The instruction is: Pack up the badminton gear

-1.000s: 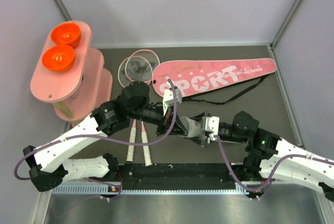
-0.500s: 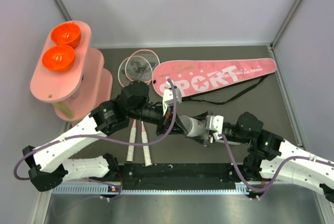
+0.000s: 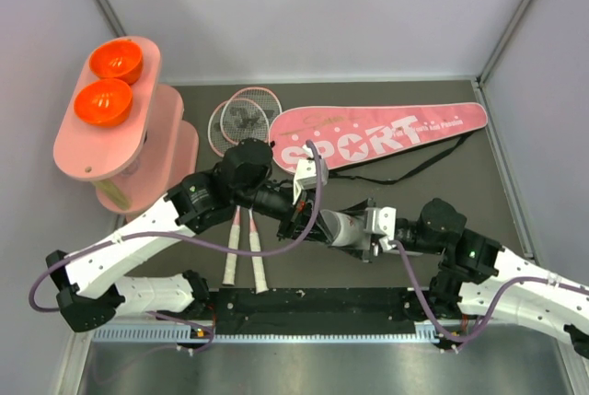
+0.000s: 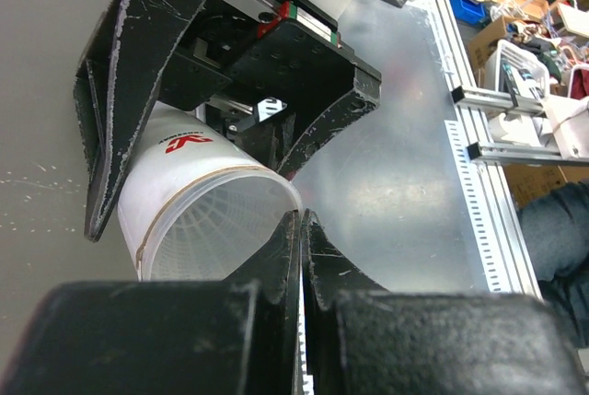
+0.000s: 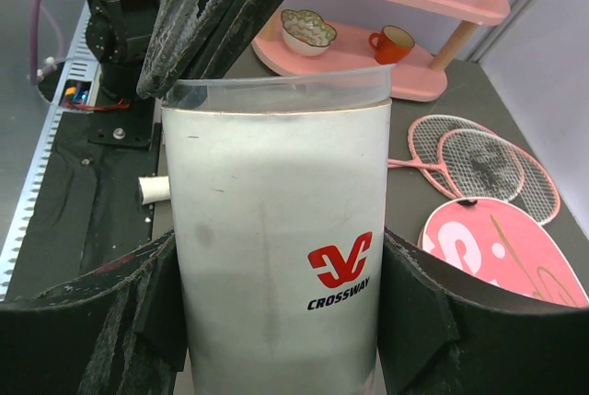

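The shuttlecock's skirt is straight in the tube's opening (image 4: 217, 229), so the robot's left gripper should go on pushing its clear rim (image 5: 299, 93) inward until it is seated, and then let go.
My right gripper (image 5: 276, 331) is shut on the long white tube (image 5: 276, 220), one finger on each side of its "CROSSWAY" logo, and holds it above the mat (image 3: 339, 227). The tube's open mouth (image 4: 216, 220) faces my left gripper (image 4: 301, 216), whose jaws are pressed together with the rim pinched between their tips. A white ribbed shuttlecock skirt (image 4: 207, 234) shows inside the tube. Two pink rackets (image 3: 241, 123) lie at the back left, with white handles (image 3: 244, 252) toward me. The pink "SPORT" bag (image 3: 377, 137) lies flat behind the arms.
A pink oval stand (image 3: 110, 137) with two orange bowls (image 3: 104, 100) stands at the left edge. Its lower shelf holds a small bowl (image 5: 308, 31) and an orange cup (image 5: 394, 45). The bag's black strap (image 3: 419, 167) trails beside it. Grey walls enclose the mat.
The right gripper and the tube have shifted slightly right and toward me. The left gripper has followed and stays at the tube's mouth. Both grips are unchanged.
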Robot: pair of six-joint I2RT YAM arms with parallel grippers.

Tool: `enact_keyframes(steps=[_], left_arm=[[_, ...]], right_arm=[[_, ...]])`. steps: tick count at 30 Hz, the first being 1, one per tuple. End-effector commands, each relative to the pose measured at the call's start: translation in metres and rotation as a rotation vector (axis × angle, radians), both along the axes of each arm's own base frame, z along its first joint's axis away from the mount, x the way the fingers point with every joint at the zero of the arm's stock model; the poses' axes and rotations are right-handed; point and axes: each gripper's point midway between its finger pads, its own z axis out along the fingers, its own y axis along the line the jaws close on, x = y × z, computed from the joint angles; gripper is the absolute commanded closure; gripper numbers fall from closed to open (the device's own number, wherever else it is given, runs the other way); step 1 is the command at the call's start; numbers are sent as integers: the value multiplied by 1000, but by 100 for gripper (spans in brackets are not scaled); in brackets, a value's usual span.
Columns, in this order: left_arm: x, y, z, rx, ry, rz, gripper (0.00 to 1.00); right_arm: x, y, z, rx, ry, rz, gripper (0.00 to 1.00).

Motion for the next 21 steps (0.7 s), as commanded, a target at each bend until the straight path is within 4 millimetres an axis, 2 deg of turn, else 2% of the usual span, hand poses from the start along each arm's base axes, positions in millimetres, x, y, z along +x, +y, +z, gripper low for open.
enact_keyframes(steps=[1, 8, 21], left_arm=[[-19, 2, 3, 5, 31, -109, 100], [-25, -1, -1, 14, 62, -165, 100], [-32, 2, -23, 95, 129, -218, 100]], right_arm=[[-11, 0, 45, 134, -95, 57, 67], [-21, -1, 47, 136, -112, 112, 67], [-27, 1, 47, 126, -128, 156, 68]])
